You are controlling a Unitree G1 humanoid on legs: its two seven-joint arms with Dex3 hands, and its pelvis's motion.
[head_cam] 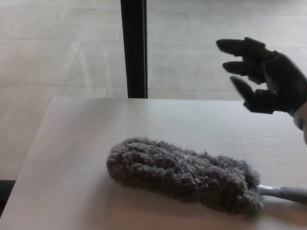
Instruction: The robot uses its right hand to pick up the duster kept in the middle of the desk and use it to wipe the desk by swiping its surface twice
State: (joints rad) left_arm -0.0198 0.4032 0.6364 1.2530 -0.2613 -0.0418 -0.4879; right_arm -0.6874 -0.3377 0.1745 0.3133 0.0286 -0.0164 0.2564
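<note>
The duster (184, 175) will keep straight and move as a single piece when I swipe it, because the grey handle (283, 192) goes straight out of the fluffy head.
A fluffy grey duster (184, 173) lies flat on the pale wooden desk (72, 143), its head pointing left. Its grey handle (283, 193) runs off the picture's right edge. My right hand (264, 75) hovers high above the desk at the right, well over the duster and apart from it. Its fingers are spread and hold nothing. My left hand does not show.
A black vertical post (134, 48) stands behind the desk's far edge. Beyond it lies a tiled floor (57, 48). The desk's left edge (29, 158) slants down toward the lower left corner.
</note>
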